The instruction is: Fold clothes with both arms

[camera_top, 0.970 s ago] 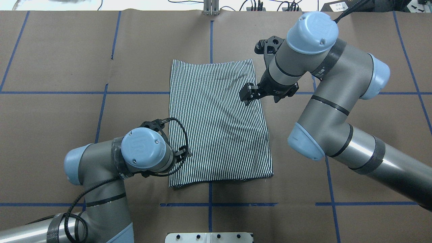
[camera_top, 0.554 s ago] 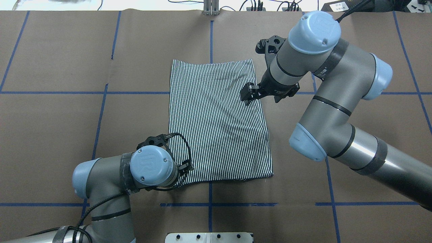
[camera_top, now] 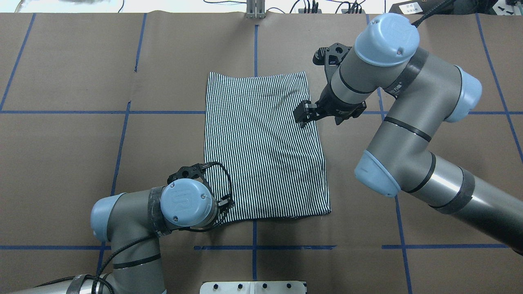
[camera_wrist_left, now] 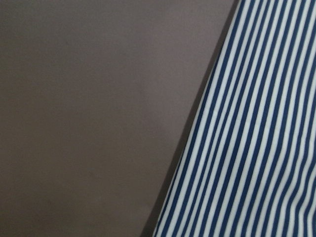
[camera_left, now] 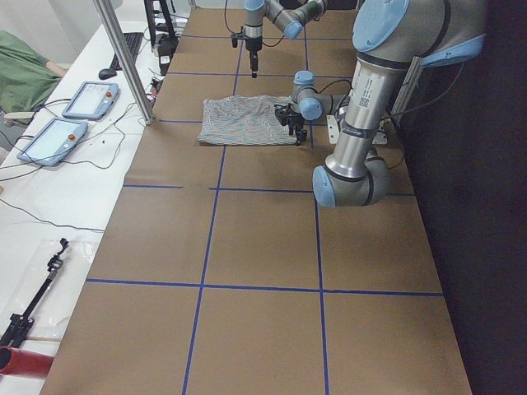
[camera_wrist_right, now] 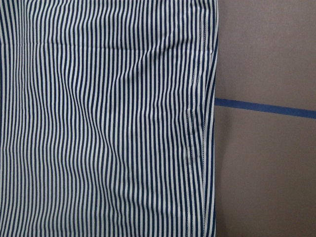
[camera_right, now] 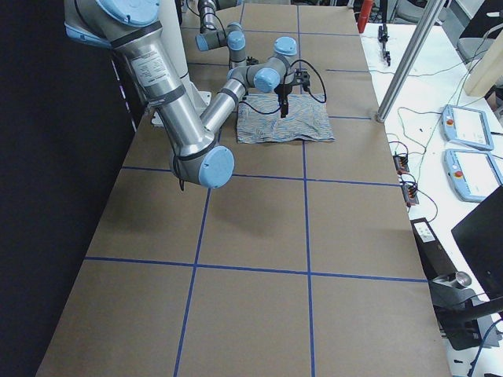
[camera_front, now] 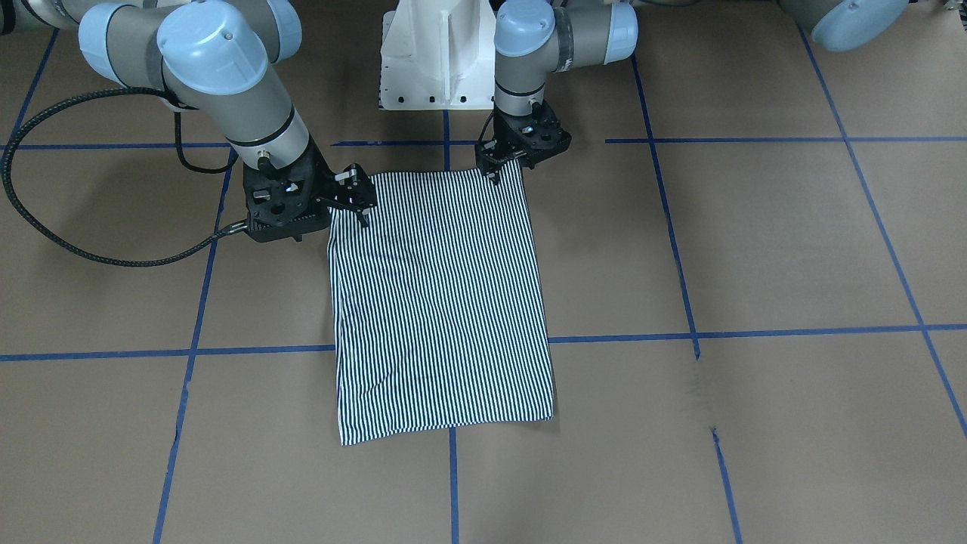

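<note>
The stripes ripple near the shirt's edge (camera_wrist_left: pixel 296 195), so I expect the shirt to double over and get rumpled across its upper layer when the robot folds it.
The clothes are one navy-and-white striped shirt (camera_top: pixel 261 143), folded into a flat rectangle at the table's middle (camera_front: pixel 442 302). Its collar and buttons are hidden. My left gripper (camera_top: pixel 224 203) is low at the shirt's near left corner (camera_front: pixel 505 168), fingers apart around the edge. The left wrist view shows only that striped edge (camera_wrist_left: pixel 256 148) on brown table. My right gripper (camera_top: pixel 301 116) hangs above the shirt's right edge, fingers spread, holding nothing (camera_front: pixel 356 198). The right wrist view looks down on the side hem (camera_wrist_right: pixel 197 123).
Brown paper with blue tape lines (camera_top: pixel 254 247) covers the table. The white pedestal base (camera_front: pixel 438 60) stands at the robot's edge. Beyond the far edge are a metal post (camera_left: pixel 123 58), cables and two control tablets (camera_left: pixel 90 99).
My left arm has slid along the shirt's left edge toward the robot, to its near corner. The right arm has drifted slightly to the right. The shirt has not moved.
</note>
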